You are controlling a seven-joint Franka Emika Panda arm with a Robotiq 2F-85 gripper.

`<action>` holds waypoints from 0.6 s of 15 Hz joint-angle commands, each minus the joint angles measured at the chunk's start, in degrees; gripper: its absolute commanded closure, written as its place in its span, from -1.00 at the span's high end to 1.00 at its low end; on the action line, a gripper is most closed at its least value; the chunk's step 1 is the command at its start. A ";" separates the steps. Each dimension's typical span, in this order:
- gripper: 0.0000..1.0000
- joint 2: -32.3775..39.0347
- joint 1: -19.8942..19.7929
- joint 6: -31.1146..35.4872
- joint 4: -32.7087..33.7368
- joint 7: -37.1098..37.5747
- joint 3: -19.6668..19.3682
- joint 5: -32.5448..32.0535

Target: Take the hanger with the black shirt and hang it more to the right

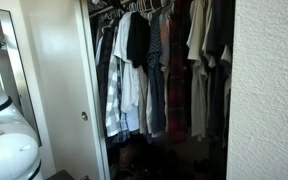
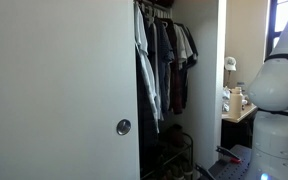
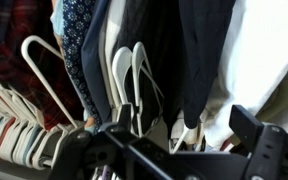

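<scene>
The black shirt's collar end (image 3: 194, 106) is hanging midway in my open fingers. My gripper should keep going toward the pale hanger piece (image 3: 182, 135) until my fingers can close there.
The wrist view stands upside down, with the closet rod near the bottom edge. My gripper (image 3: 182, 122) is open, its two dark fingers wide apart just below the rod. Between them hangs the collar end of the black shirt (image 3: 196, 60). Its hanger is mostly hidden in the fabric; a pale piece (image 3: 180, 135) shows by the collar, and I cannot tell whether the fingers touch it. In both exterior views the black shirt (image 1: 139, 40) (image 2: 165, 45) hangs among the other shirts. I cannot make out the gripper there.
Two empty white hangers (image 3: 134, 75) hang left of the black shirt, and several more (image 3: 24, 120) are bunched at the far left. A white garment (image 3: 254, 60) hangs to the right. Plaid and white shirts (image 1: 119, 90) crowd the rod. The white sliding door (image 1: 59, 90) stands beside the closet opening.
</scene>
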 commanded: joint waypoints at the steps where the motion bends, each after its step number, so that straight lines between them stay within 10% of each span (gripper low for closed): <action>1: 1.00 4.78 1.08 -3.10 7.54 1.01 0.00 -1.43; 9: 1.00 9.99 0.81 -5.75 12.45 1.64 0.63 -1.63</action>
